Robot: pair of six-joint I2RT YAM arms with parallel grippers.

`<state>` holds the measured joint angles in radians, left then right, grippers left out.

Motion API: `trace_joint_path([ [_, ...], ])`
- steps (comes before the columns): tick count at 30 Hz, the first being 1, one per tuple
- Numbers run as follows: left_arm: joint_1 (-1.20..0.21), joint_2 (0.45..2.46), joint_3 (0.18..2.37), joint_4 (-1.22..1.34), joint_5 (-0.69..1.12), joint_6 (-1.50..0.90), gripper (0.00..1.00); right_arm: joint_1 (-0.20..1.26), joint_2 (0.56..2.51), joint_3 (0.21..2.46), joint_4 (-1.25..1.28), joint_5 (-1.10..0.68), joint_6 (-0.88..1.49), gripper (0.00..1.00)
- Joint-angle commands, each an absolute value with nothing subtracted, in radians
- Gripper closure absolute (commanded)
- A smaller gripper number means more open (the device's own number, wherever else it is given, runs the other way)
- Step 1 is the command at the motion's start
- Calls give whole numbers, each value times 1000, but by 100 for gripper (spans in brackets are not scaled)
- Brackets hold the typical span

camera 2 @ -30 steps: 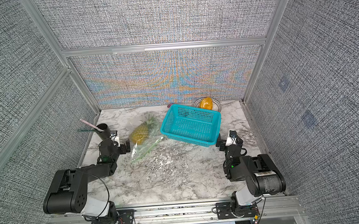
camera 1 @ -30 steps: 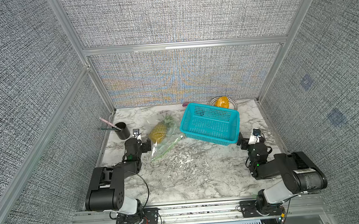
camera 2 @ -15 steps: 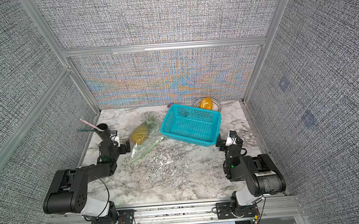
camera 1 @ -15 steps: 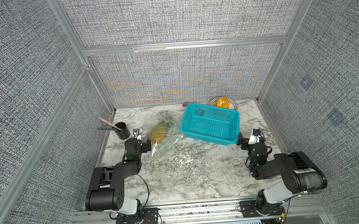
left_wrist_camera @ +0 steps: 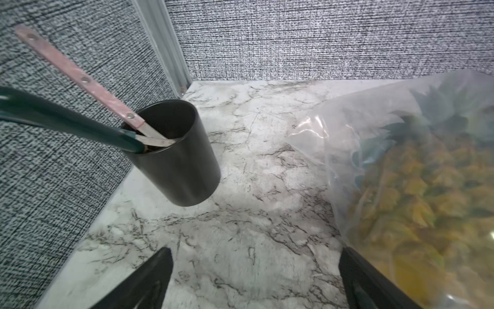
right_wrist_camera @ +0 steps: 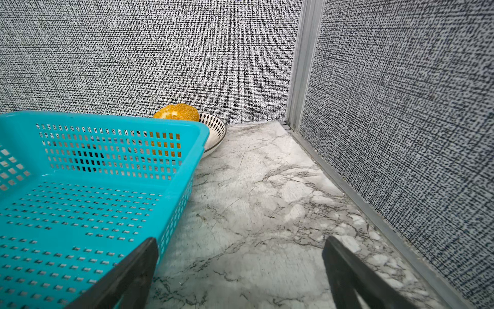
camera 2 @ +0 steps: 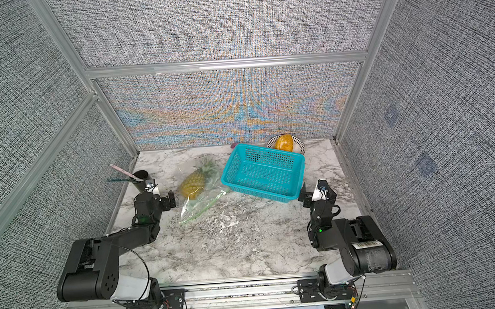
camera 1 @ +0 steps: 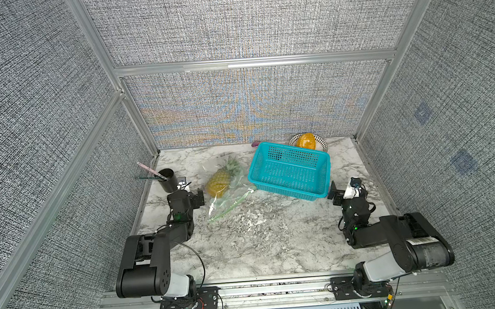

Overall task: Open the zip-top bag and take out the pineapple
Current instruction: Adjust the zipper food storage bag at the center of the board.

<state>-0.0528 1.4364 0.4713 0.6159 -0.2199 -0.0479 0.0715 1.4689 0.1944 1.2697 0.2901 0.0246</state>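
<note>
Next, I lift my left gripper clear and bring it over the zip strip [camera 1: 232, 206], because it is low beside the bag's closed side [camera 1: 206, 183], away from the green zip strip.
The zip-top bag [camera 1: 229, 199] lies flat on the marble table, left of centre, in both top views; its pale green zip strip [camera 1: 232, 205] faces the front. Inside it, the pineapple [camera 1: 218, 182] lies with its green crown towards the back wall, also seen as the pineapple [camera 2: 192, 185]. My left gripper [camera 1: 191, 192] rests low just left of the bag, open and empty; in the left wrist view the left gripper [left_wrist_camera: 255, 251] has the bag [left_wrist_camera: 401, 166] against one finger. My right gripper [camera 1: 345, 186] sits open by the basket's front right corner, and the right gripper [right_wrist_camera: 240, 240] holds nothing.
A teal basket [camera 1: 289, 170] stands right of the bag, touching it. Behind it sits a patterned bowl [camera 1: 321, 144] with a bumpy orange fruit [camera 1: 306, 140]. A black cup [camera 1: 168, 180] holding utensils stands at the left wall. A small purple item [camera 1: 254, 144] lies by the back wall.
</note>
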Motion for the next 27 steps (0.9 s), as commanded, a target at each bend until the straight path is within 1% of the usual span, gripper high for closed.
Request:
trace_joint_path([
  [1,-45,1377,586,382,-453,-171,0,86,1381,310,1023,348,8,2],
  [4,-41,1322,675,235,-365,-139,0,86,1316,489,699,369,74,2],
  [6,-41,1289,748,112,-338,-178,0,91,1302,606,510,353,154,2],
  [8,-40,1272,866,-98,-338,-245,0,113,1300,764,247,366,277,2],
  [10,-40,1287,1006,-336,-320,-353,0,162,1302,891,89,330,311,2],
  [11,-43,1303,1079,-440,-280,-393,0,197,1295,931,42,307,321,2],
  [13,-61,1329,1173,-576,-189,-464,0,270,1282,985,-14,263,366,2],
  [16,-126,1354,1249,-702,-99,-588,0,351,1286,1044,-79,130,498,2],
  [17,-155,1368,1272,-748,-90,-620,0,378,1297,1054,-86,79,533,2],
  [20,-253,1403,1322,-866,-136,-713,1,453,1336,1069,-90,-42,595,2],
  [23,-291,1426,1315,-894,-71,-806,4,518,1397,1081,-78,-152,628,3],
  [27,-313,1426,1242,-831,-5,-870,4,590,1492,1096,-53,-268,628,3],
])
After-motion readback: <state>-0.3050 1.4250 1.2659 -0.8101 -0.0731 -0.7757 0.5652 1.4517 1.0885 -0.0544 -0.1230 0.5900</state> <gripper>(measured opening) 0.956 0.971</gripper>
